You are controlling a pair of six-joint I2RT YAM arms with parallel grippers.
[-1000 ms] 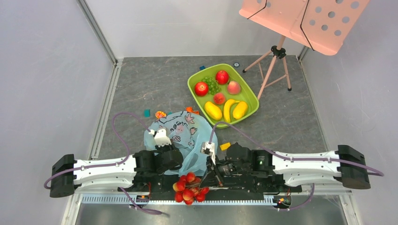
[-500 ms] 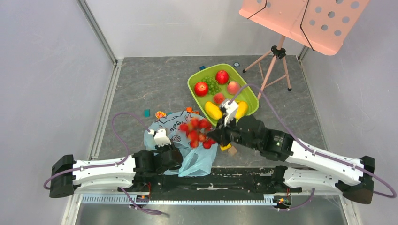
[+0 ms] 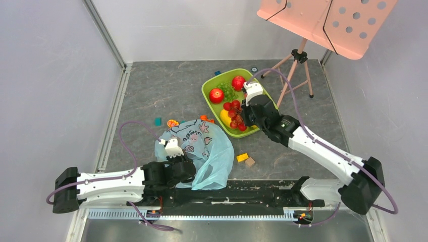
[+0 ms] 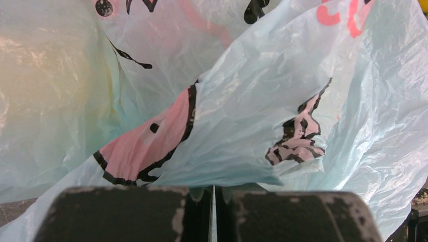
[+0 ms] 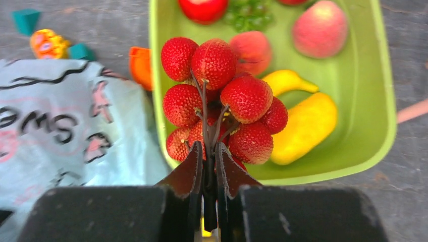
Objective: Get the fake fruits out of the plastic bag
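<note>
The lychees point(image 3: 235, 115) hanging by their stem are clear of the bag, so my right gripper goes on moving toward the tray's middle point(image 3: 235, 99) before it lets go of them inside the tray's rim.
The plastic bag point(image 3: 204, 151) lies crumpled on the grey floor in front of the arm bases, light blue with pink and black prints. My left gripper point(image 3: 189, 169) is at the bag's near left edge; the left wrist view shows it point(image 4: 212, 194) shut on a fold of the bag point(image 4: 252, 116). My right gripper point(image 5: 209, 151) is shut on the dark stem of a bunch of red lychees point(image 5: 222, 96). That bunch point(image 3: 235, 115) hangs over the near left rim of the green tray point(image 3: 209, 88). The tray holds more fake fruits: red apples, green grapes, a peach, a banana and a yellow fruit point(image 5: 308, 126).
A pink music stand point(image 3: 328, 20) on a tripod point(image 3: 295, 65) stands behind the tray on the right. Small blocks lie around the bag: yellow point(image 3: 243, 157), brown point(image 3: 250, 162), teal point(image 3: 158, 121), orange point(image 3: 172, 123). Pale walls close off the left, back and right.
My right arm has carried the lychee bunch from the near edge, across the bag, out to the green tray. The left arm and the bag have stayed put.
</note>
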